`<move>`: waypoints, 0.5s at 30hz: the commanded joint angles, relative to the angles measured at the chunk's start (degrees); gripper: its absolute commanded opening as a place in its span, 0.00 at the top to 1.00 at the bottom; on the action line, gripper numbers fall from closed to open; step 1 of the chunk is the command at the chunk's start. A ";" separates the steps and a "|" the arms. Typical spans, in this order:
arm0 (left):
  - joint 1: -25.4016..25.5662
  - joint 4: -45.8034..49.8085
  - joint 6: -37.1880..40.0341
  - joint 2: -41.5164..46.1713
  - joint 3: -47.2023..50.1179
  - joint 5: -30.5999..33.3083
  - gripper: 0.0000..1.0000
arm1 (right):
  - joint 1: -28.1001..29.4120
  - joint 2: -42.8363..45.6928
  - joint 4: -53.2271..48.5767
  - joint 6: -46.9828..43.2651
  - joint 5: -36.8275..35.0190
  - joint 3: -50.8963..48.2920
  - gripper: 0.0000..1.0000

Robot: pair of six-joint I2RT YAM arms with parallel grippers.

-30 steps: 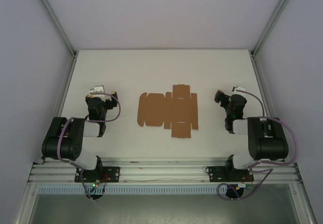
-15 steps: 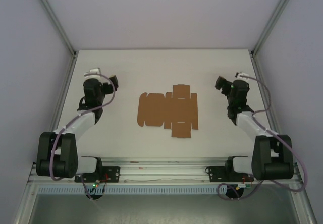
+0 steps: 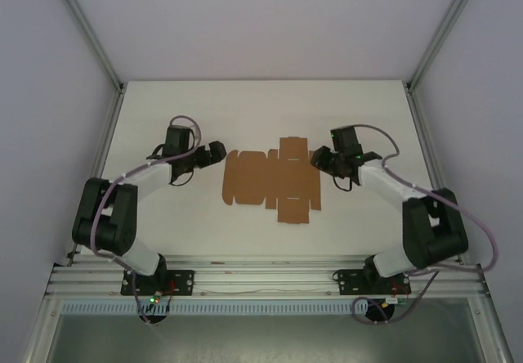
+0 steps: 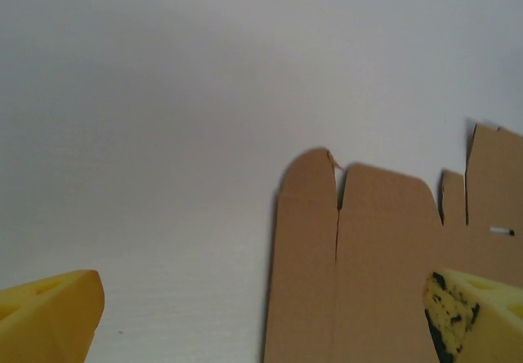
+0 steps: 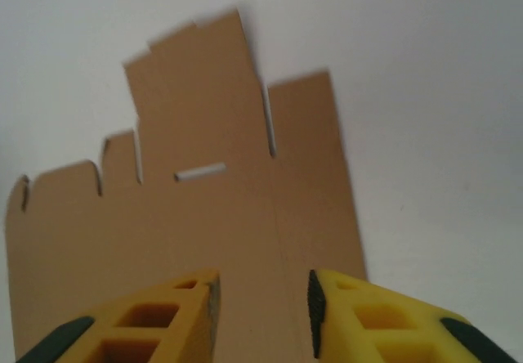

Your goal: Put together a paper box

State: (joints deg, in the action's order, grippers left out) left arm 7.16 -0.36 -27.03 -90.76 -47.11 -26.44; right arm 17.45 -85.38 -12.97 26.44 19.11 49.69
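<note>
The paper box [image 3: 272, 178] has panels lying level across faint creases [image 4: 336, 285], so it will come up as one nearly flat sheet when I lift it by both side edges.
The paper box [image 3: 272, 181] lies flat and unfolded in the middle of the white table, brown kraft with flaps at top and bottom. My left gripper [image 3: 219, 152] hovers at its left edge, open wide; in the left wrist view its yellow fingers [image 4: 51, 318] straddle the rounded flaps of the box [image 4: 384, 265]. My right gripper [image 3: 317, 160] is over the box's right edge. In the right wrist view its yellow fingers [image 5: 176, 314] stand a narrow gap apart above the cardboard [image 5: 204, 216], with nothing clamped between them.
The white table [image 3: 261, 109] is bounded by grey walls with metal posts at the sides. An aluminium rail [image 3: 270, 277] carrying both arm bases runs along the near edge.
Both arms swung inward from the table's sides to the box's left and right edges. The right gripper's jaws narrowed from wide open; the left stayed open.
</note>
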 commanded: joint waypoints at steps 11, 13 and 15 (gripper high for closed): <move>1.98 5.96 0.38 -10.15 -5.74 -15.82 0.00 | 0.10 -16.62 -2.44 5.58 1.49 1.17 0.73; 2.41 6.47 0.91 -11.13 -6.01 -17.13 0.00 | 0.12 -17.73 -1.41 6.47 1.24 0.06 0.74; 2.85 7.43 1.45 -12.10 -6.45 -18.03 0.00 | 0.13 -18.23 0.03 7.47 1.73 -1.18 0.74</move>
State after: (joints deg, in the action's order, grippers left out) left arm 8.78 3.68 -27.00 -100.51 -52.82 -40.14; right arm 17.32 -99.20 -10.41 31.59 23.05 52.07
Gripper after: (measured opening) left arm 0.997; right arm 0.262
